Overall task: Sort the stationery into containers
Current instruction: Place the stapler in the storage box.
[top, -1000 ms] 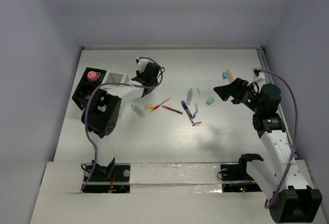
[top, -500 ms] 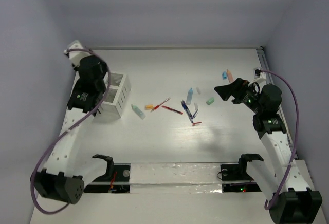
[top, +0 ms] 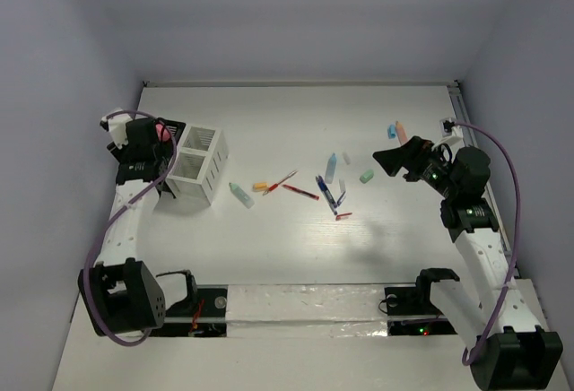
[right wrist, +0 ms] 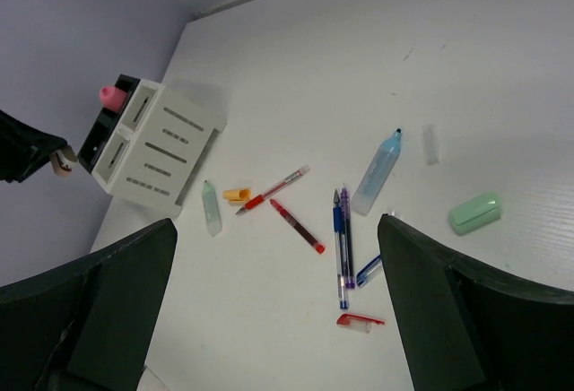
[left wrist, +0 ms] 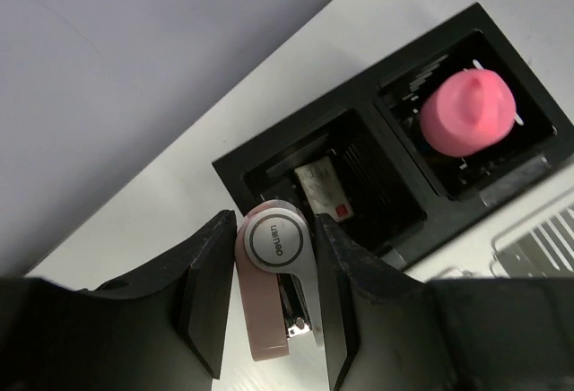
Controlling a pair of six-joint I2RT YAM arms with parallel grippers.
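My left gripper should keep moving outward, because the black box's emptier compartment (left wrist: 375, 174) has room for the stapler. It should go on until the stapler hangs over that compartment (left wrist: 334, 186) and then let go.
My left gripper (left wrist: 273, 299) is shut on a small pink and silver stapler (left wrist: 267, 319), held just above the near-left edge of the black slotted box (left wrist: 287, 135). A pink-topped stubby piece (left wrist: 468, 113) stands in that box's right compartment. From above, the left gripper (top: 134, 136) is at the far left beside the white slatted box (top: 199, 165). My right gripper (top: 390, 160) is open and empty, above the scattered items: red pens (right wrist: 296, 225), blue pens (right wrist: 339, 247), a pale blue marker (right wrist: 375, 172), a mint eraser (right wrist: 474, 212), an orange cap (right wrist: 237, 195).
A mint marker (top: 239, 195) lies just right of the white box. A red cap (top: 343, 216) lies nearest the front. Blue and orange bits (top: 395, 129) sit at the back right. A cable and connector (top: 446, 125) run along the right edge.
My left arm has swung from the middle back of the table to the far left, and its gripper now hangs over the black box. The right arm has not moved.
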